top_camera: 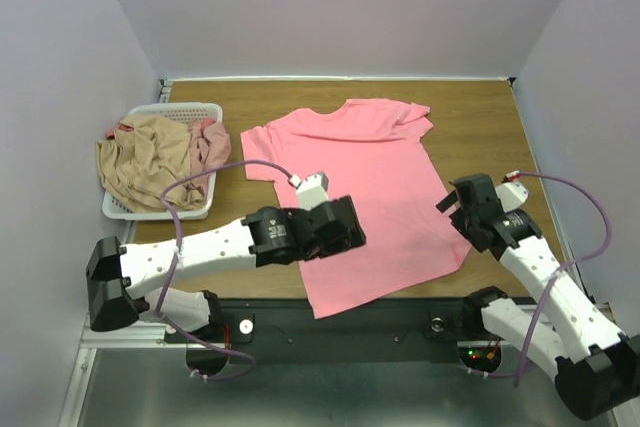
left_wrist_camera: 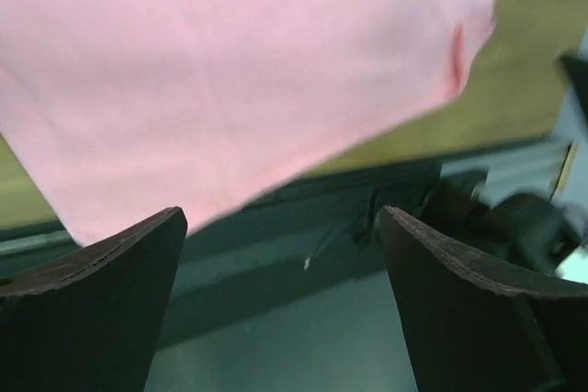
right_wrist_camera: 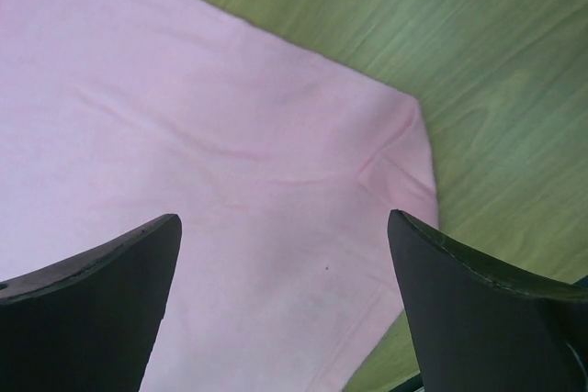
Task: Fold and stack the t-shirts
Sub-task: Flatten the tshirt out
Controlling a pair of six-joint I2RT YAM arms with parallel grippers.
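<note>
The salmon-pink t-shirt's near hem [top_camera: 335, 305] is hanging over the dark metal rail, so the t-shirt needs to be turned on the table until its hem is on the robot's right side before the fold.
A salmon-pink t-shirt [top_camera: 370, 177] lies spread flat on the wooden table [top_camera: 480, 117], collar toward the back. My left gripper [top_camera: 348, 231] hovers over its near left hem, open and empty. In the left wrist view this gripper [left_wrist_camera: 280, 218] is above the shirt's near edge, with a corner of the hem hanging over the table's front rail. My right gripper [top_camera: 456, 203] is at the shirt's right side, open. The right wrist view shows that gripper [right_wrist_camera: 285, 222] above the hem corner of the shirt [right_wrist_camera: 211, 162], with nothing between its fingers. A tan-beige t-shirt [top_camera: 145, 162] and a dusty pink t-shirt [top_camera: 208, 142] lie crumpled in the basket.
The white slatted basket [top_camera: 175, 109] stands at the table's left side against the wall. A dark metal rail [top_camera: 330, 332] runs along the near edge between the arm bases. Grey walls close in the table on three sides.
</note>
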